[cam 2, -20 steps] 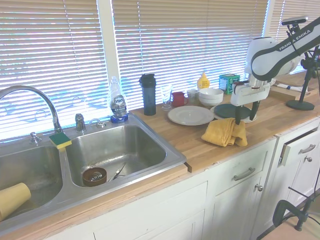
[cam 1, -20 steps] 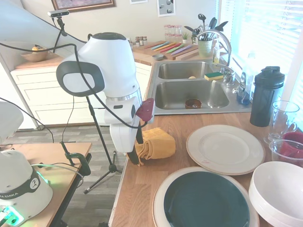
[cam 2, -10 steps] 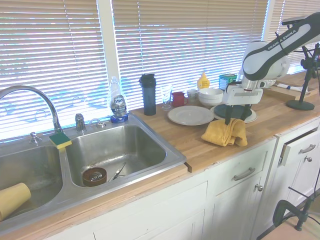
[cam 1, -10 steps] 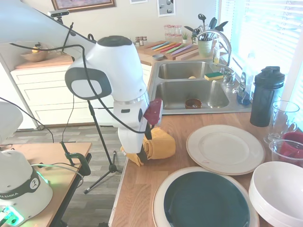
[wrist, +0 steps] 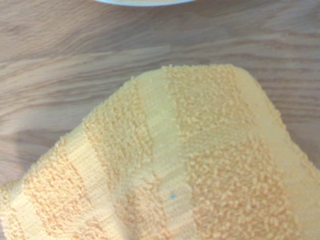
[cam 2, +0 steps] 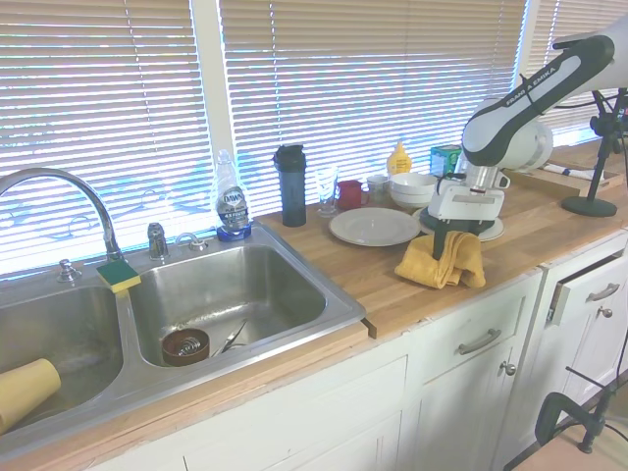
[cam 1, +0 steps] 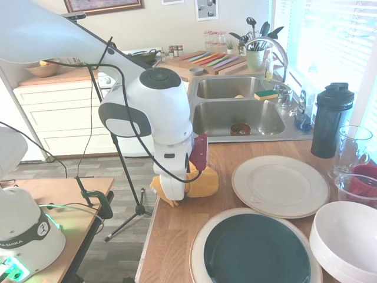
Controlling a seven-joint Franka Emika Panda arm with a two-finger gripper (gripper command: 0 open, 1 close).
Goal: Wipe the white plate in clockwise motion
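Observation:
The yellow towel [cam 2: 428, 265] should stay bundled, with its ends hanging down from the robot's gripper, when the robot lifts it, because thick folds [cam 2: 465, 259] lie in a compact heap.
The white plate [cam 1: 280, 186] lies flat and bare on the wooden counter, also seen in the second exterior view [cam 2: 374, 226]; a sliver of its rim [wrist: 145, 1] shows in the wrist view. A folded yellow towel [cam 1: 203, 180] lies on the counter beside it, near the counter's front edge. My gripper [cam 2: 451, 245] is lowered onto the towel [cam 2: 444, 263], open, with its fingers down on either side of the cloth's top fold. The lower part of the wrist view is filled by the towel [wrist: 175, 165], with bare counter above. From the first exterior view the arm's wrist hides the fingers.
A plate with a dark teal centre [cam 1: 256, 250] and a deep white bowl [cam 1: 347, 239] sit close by the white plate. A black bottle [cam 1: 331, 121], a clear glass [cam 1: 353, 147] and a red cup stand by the window. The steel sink [cam 1: 238, 118] lies beyond the towel.
The arm swung from the counter's edge toward the towel and came down. The gripper now sits on the towel, where before it hung beside it.

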